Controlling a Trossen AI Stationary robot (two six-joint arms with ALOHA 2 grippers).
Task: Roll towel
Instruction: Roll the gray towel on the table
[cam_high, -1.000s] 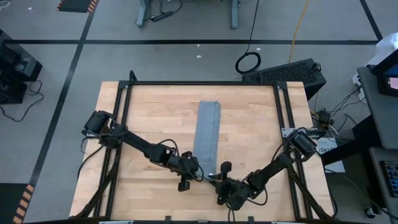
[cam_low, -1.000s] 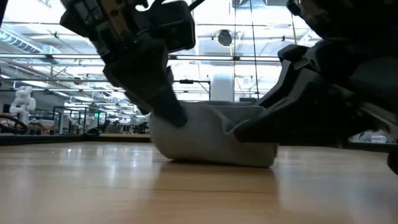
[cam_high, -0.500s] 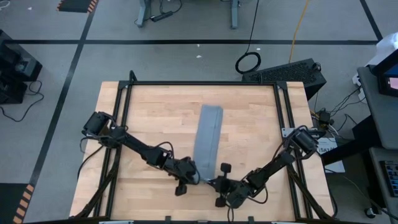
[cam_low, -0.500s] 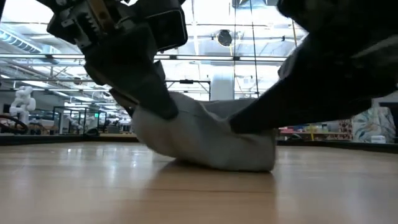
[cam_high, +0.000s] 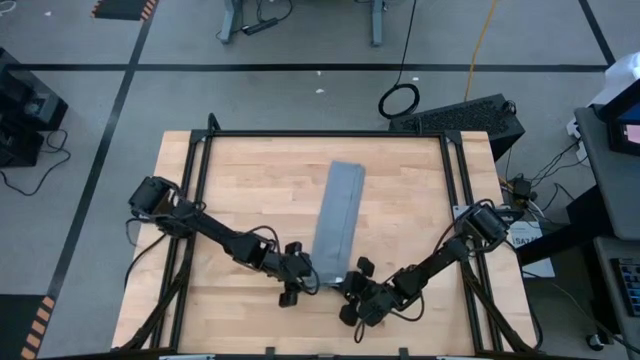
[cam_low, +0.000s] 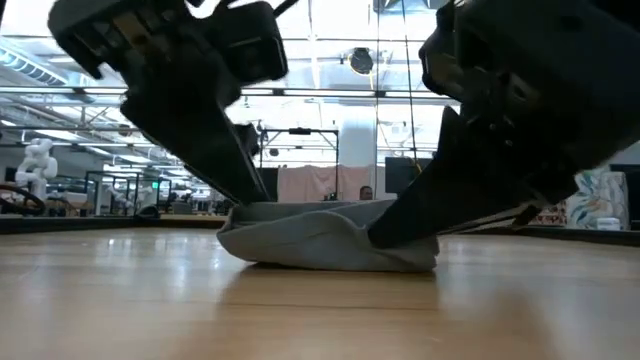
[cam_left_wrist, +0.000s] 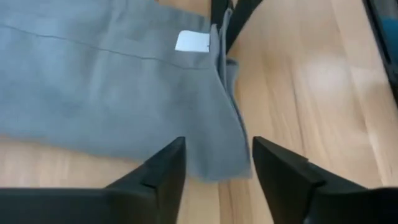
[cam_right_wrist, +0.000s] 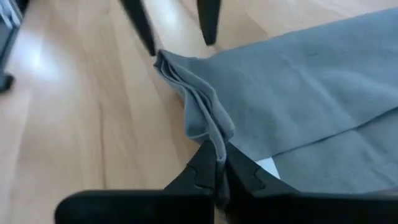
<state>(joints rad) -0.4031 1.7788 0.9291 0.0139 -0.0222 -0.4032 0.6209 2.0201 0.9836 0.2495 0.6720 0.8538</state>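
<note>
The towel's near end (cam_right_wrist: 202, 109) is bunched up in my right gripper. My left gripper should hold the towel's near corner (cam_left_wrist: 225, 167) while my right gripper opens and moves away before rolling.
The grey-blue towel (cam_high: 337, 220) lies as a long narrow folded strip from near the far side of the wooden table toward its near edge. Its near end (cam_low: 320, 245) rests low and rumpled on the wood. My left gripper (cam_left_wrist: 214, 160) is open at the near end's left corner. Its two fingers stand on either side of that corner (cam_left_wrist: 217, 155), and I cannot see them touching it. My right gripper (cam_right_wrist: 217, 163) is shut on the near end's right side. In the high view, my left gripper (cam_high: 305, 273) and my right gripper (cam_high: 350, 290) sit close together at the strip's near end. My right gripper pinches the bunched edge of the towel's near end (cam_right_wrist: 214, 142) between its two fingers. Several folded layers run into the fingers. The fingers come in low, slanting from the table's near right. The towel's near end (cam_low: 400, 250) stays on the table and is slack.
Bare wood (cam_high: 250, 200) lies to the left and right of the strip. Black frame rails (cam_high: 200, 180) run along the table's left, right and far sides. A white label (cam_left_wrist: 193, 40) shows on the towel near the corner.
My left gripper has let go of the towel's near end and now stands just over it. The near end, held up as a raised hump a second ago, has sunk and lies low on the table. The strip's far end has shifted a little toward the table's right.
</note>
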